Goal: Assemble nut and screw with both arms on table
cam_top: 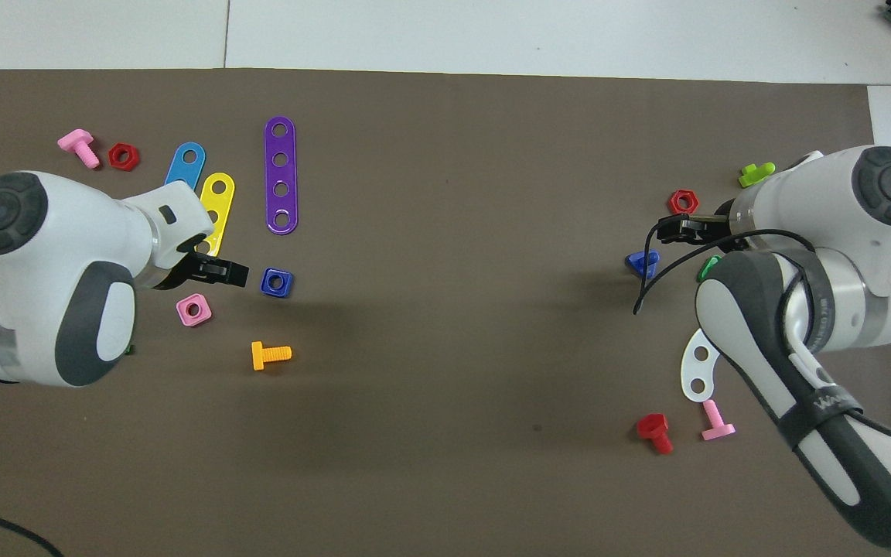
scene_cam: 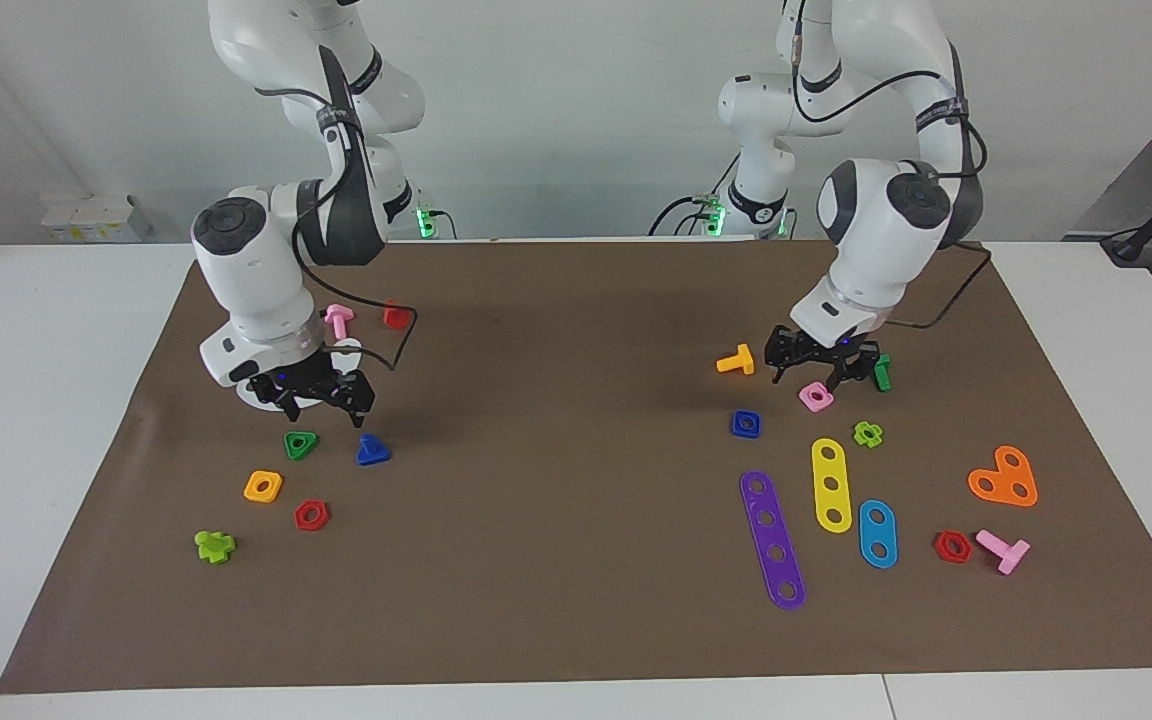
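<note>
The dark-blue square nut has its round hole open, so when I bring it onto the dark-blue screw, the nut should stay joined with the screw filling it.
The dark-blue square nut lies on the brown mat toward the left arm's end; it also shows in the overhead view. My left gripper hangs low and open over a pink square nut, beside the blue nut and empty. The dark-blue screw lies on its triangular head toward the right arm's end, and shows in the overhead view. My right gripper is open and empty, low over the mat just short of the screw.
Near the left gripper lie an orange screw and purple, yellow and blue strips. Near the right gripper lie a green triangular nut, an orange square nut, a red hex nut and a white plate.
</note>
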